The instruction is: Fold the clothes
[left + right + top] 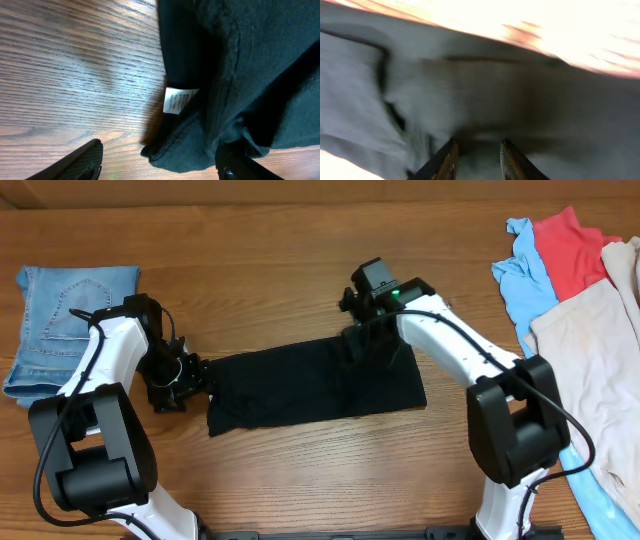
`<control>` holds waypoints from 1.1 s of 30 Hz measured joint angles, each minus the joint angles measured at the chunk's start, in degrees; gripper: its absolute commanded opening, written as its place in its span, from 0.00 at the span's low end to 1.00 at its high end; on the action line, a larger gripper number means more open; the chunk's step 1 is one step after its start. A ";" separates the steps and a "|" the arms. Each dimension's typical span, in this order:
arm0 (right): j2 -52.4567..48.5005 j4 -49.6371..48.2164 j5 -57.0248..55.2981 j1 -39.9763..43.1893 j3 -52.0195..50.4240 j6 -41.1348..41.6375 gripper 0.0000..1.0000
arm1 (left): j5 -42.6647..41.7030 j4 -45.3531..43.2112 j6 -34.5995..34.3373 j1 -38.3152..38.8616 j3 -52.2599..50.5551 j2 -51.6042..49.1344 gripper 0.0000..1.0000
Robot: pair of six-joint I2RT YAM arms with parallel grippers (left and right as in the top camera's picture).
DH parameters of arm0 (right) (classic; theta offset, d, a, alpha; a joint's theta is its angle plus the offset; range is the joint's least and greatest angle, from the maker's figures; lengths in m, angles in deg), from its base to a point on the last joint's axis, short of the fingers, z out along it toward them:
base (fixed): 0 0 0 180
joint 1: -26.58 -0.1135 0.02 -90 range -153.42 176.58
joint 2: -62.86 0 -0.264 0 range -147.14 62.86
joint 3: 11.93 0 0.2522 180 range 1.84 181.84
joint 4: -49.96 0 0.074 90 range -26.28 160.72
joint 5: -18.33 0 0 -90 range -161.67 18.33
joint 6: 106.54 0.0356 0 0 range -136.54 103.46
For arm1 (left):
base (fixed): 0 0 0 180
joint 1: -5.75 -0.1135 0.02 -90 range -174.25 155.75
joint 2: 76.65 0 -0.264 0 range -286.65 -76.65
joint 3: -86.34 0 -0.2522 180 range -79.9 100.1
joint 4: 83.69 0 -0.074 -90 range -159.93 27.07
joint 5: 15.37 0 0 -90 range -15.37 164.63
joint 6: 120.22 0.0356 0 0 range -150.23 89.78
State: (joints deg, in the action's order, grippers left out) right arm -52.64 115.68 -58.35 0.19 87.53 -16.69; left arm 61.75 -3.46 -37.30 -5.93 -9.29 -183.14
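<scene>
The folded jeans [76,320] are far from the robot's right gripper, so next the left gripper pinches the black T-shirt's label end [224,419] and pulls the T-shirt toward the jeans.
A black T-shirt [320,385] lies folded into a long strip on the table's middle. My left gripper [190,380] is open at the strip's left end. In the left wrist view its fingers [160,167] stand wide apart on either side of a shirt corner [185,150], with the small white label [177,100] just above. My right gripper [365,340] is over the strip's upper right edge. In the blurred right wrist view its fingers [477,160] are apart, low over the dark fabric [470,90], holding nothing that I can see.
Folded blue denim jeans [70,320] lie at the far left beside the left arm. A pile of garments at the right edge holds a light blue one [525,275], a red one [570,245] and a beige one [590,360]. Bare wood [75,75] surrounds the shirt.
</scene>
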 measured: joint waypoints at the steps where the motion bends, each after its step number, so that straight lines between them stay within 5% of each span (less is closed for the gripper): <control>1: -0.31 -1.29 1.01 -0.31 0.00 -0.04 0.39 | 0.02 0.07 0.00 0.00 0.00 0.00 0.76; 10: -0.46 0.81 4.68 -0.72 1.07 -0.07 0.42 | -0.28 0.74 0.48 0.00 0.00 -0.02 0.68; 17: 0.28 5.25 4.85 -0.39 2.14 -1.25 0.44 | -7.50 1.79 8.00 0.00 0.00 0.00 0.66; 24: 1.75 2.36 4.17 -4.61 2.34 -7.63 0.52 | -13.70 0.39 14.80 0.94 -1.22 0.00 0.66; 33: 1.66 -2.91 2.75 -7.45 2.45 -10.01 0.53 | -14.10 -3.54 14.29 2.99 -8.50 0.00 0.61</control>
State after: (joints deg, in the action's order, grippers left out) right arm -50.98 112.78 -55.59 -7.27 89.97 -26.70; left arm 47.65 -7.00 -23.00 -2.94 -17.79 -183.14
